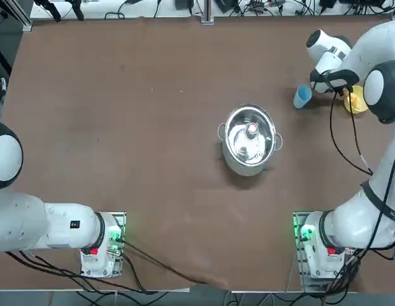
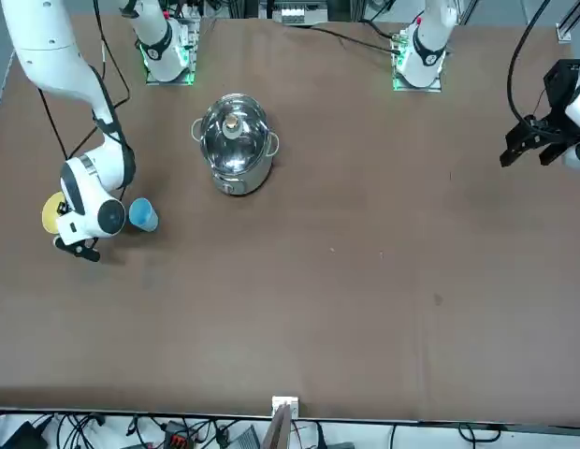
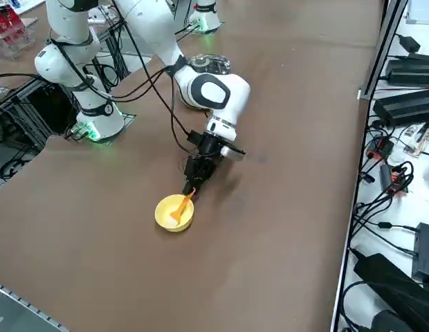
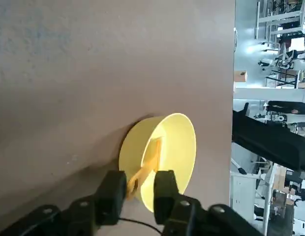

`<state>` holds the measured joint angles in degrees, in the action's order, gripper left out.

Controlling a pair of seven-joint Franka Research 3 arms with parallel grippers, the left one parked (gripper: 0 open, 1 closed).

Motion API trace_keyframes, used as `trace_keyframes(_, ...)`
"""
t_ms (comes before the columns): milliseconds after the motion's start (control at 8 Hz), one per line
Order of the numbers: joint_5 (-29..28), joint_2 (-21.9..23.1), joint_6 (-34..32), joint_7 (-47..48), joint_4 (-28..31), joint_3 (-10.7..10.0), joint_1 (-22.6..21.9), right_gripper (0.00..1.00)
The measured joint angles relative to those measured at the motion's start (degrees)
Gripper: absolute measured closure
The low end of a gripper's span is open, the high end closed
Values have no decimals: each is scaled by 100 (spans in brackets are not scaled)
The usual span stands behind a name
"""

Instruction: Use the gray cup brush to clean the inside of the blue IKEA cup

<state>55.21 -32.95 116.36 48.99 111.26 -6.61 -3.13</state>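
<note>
I expect the orange spatula to come free and leave the yellow bowl in place when I lift it, as it only leans inside the bowl (image 4: 178, 151) and the spatula's handle sticks out over the rim.
The orange spatula leans inside a small yellow bowl (image 4: 191, 129) with the handle's end sticking out over the rim. My right gripper (image 4: 137, 189) is low at the bowl's edge. Its two fingers stand on either side of that handle end, open, with a little space still showing beside the handle. From the right side, the spatula (image 3: 181, 205) slants up toward the gripper (image 3: 194, 183). The blue IKEA cup (image 1: 302, 97) stands upright on the table just to the left of the gripper (image 1: 343, 89), apart from it.
A steel pot (image 1: 250, 140) with handles sits mid-table, well away from the cup and bowl (image 1: 360, 105). The bowl lies close to the table's right edge. Brown tabletop stretches to the left and far side.
</note>
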Motion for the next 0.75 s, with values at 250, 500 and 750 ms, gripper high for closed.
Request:
trace_keyframes(250, 2, -23, 0, 3, -12, 0, 0, 70)
trace_keyframes(500, 7, -29, 0, 3, -27, 1, -4, 75)
trace_keyframes(750, 9, -29, 0, 3, -55, 1, -6, 82)
